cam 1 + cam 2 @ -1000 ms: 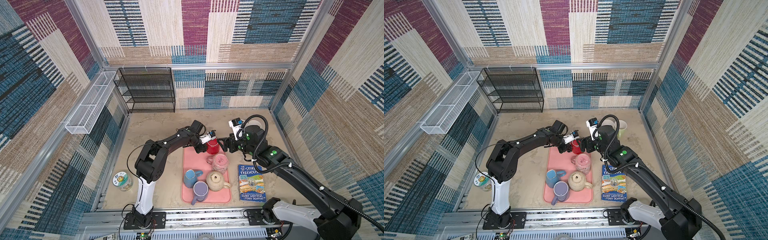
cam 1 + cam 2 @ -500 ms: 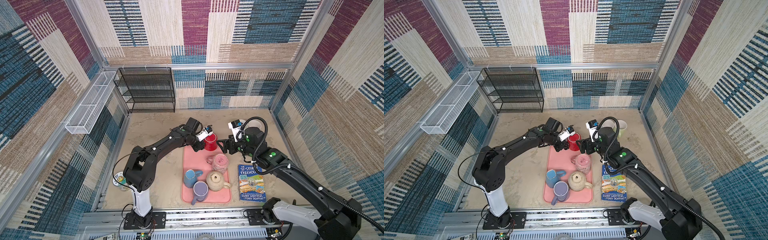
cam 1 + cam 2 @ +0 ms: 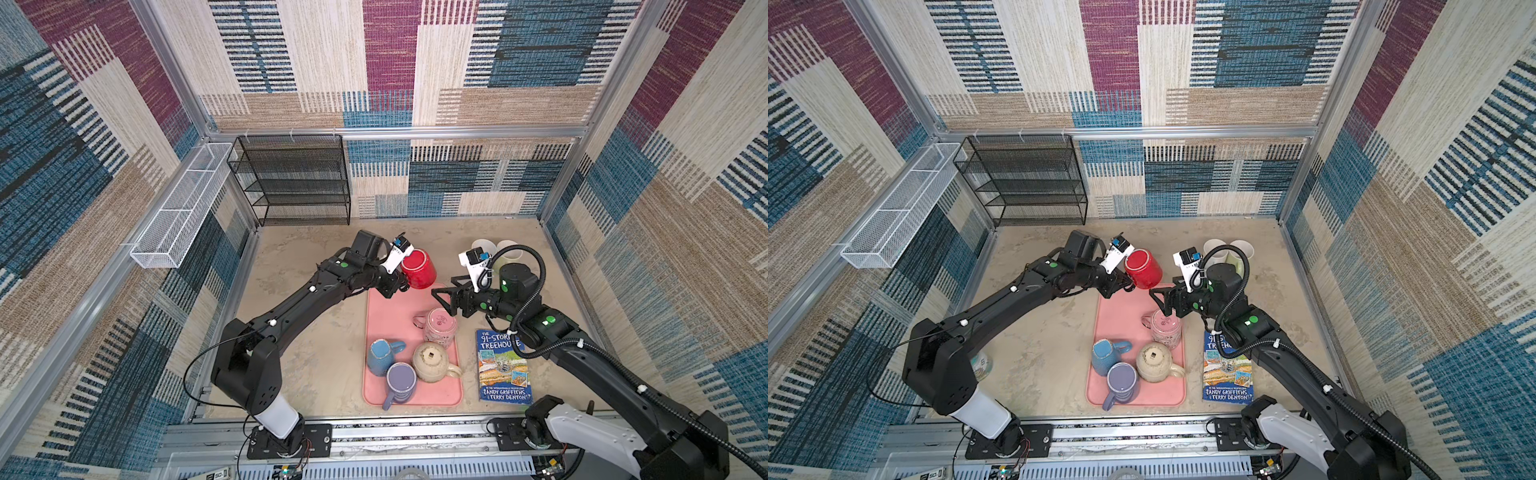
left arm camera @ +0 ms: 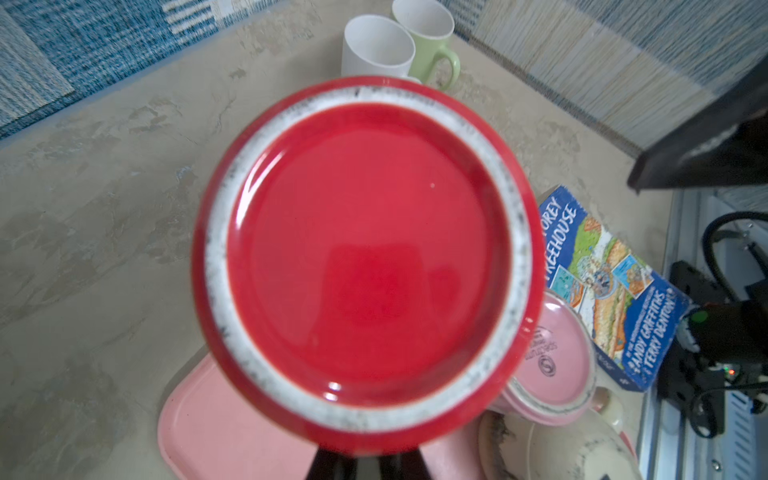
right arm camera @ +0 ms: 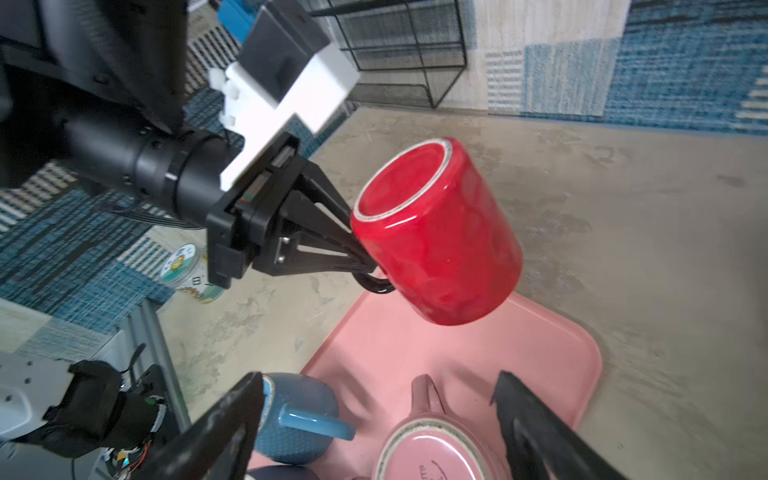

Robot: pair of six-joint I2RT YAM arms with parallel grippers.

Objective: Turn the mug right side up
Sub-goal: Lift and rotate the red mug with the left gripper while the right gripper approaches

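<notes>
My right gripper should take the mug by its handle after I tip it level, before standing it upright: the mug's base (image 3: 413, 260) faces up toward my left gripper.
The mug (image 3: 419, 268) (image 3: 1144, 268) is red with a dark handle. It hangs tilted in the air over the far end of the pink tray (image 3: 390, 320), base turned up and toward my left arm. My left gripper (image 3: 401, 284) (image 5: 365, 266) is shut on its handle. In the left wrist view the mug's red base (image 4: 365, 257) fills the frame and hides most of the fingers (image 4: 328, 465). My right gripper (image 3: 442, 301) (image 5: 376, 399) is open and empty, just right of the mug, over an upside-down pink mug (image 3: 440, 326).
The tray also holds a blue mug (image 3: 380, 357), a purple mug (image 3: 401, 382) and a beige teapot (image 3: 432, 361). A book (image 3: 503, 365) lies right of the tray. White and green cups (image 3: 496, 251) stand far right. A black wire shelf (image 3: 299, 178) stands at the back.
My left gripper has lifted the red mug off the tray's far end, carried it a little farther back and tipped it. The right gripper has stayed open beside it.
</notes>
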